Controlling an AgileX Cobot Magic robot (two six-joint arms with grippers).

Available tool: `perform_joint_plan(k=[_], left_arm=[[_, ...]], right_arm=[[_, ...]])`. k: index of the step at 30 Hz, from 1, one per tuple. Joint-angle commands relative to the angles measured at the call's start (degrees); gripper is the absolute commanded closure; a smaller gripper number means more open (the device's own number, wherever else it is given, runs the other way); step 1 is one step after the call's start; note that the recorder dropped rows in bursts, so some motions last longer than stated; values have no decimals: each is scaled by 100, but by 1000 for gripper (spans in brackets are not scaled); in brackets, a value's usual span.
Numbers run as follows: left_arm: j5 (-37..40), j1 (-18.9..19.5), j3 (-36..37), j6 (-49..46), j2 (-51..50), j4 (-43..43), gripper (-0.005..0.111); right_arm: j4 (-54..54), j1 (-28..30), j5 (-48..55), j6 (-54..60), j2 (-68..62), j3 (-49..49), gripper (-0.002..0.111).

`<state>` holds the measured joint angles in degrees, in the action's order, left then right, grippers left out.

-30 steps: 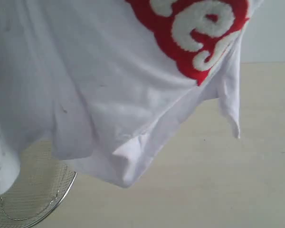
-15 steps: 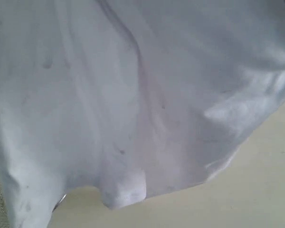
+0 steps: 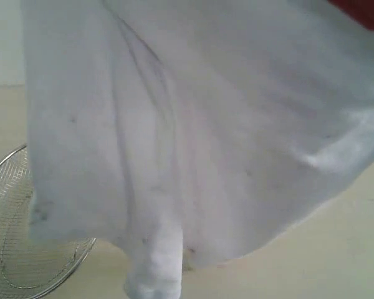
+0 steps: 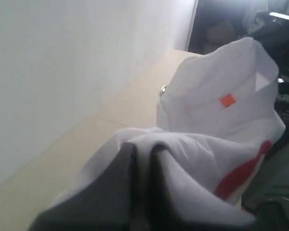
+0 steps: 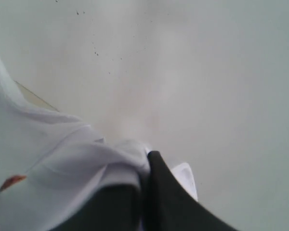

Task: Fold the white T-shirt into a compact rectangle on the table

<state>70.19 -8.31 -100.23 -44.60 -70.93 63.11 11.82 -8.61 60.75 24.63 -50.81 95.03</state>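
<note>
I should soon open both grippers to let the cloth drop onto the beige table [image 3: 327, 255], as the white T-shirt hangs spread from both grippers, its hem [image 3: 240, 254] over the table.
The white T-shirt [image 3: 193, 137] hangs in the air close to the exterior camera and fills most of that view, with a sliver of red print at the top right corner. Its hem droops near the pale beige table [image 3: 336, 249]. In the left wrist view my left gripper [image 4: 140, 149] is shut on a bunched fold of the T-shirt [image 4: 221, 120], whose orange neck tag [image 4: 227, 100] and a red strip show beyond. In the right wrist view my right gripper [image 5: 145, 161] is shut on another edge of the T-shirt [image 5: 48, 149]. Neither gripper shows in the exterior view.
A round wire-mesh basket [image 3: 12, 249] sits on the table at the lower left, partly behind the hanging cloth. A pale wall [image 5: 207, 72] fills the right wrist view. In the left wrist view, a white wall [image 4: 62, 62] runs along the table's edge.
The hanging shirt has swung across the exterior view: the red lettering went out at the top right, the plain white cloth now covers the frame, and the basket shows again at the left.
</note>
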Motion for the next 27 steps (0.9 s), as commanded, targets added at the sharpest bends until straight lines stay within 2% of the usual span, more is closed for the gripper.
perform_joint_plan(k=[1,5,13,27], left_arm=[[-242,-254,480,-270,-56,-220,102],[-465,-431,677,-484,-190,-259,102],[-531,-441,700,-685,-450,-557,102],[-938,-430,700,-1145,-1032,-1436,102]], right_arm=[[-336,35,-4,-171,90,50,109],[-551,35,35,-217,157,50,109],[-575,35,-105,-238,84,-40,109],[-643,35,-1001,-328,-1160,-370,109]])
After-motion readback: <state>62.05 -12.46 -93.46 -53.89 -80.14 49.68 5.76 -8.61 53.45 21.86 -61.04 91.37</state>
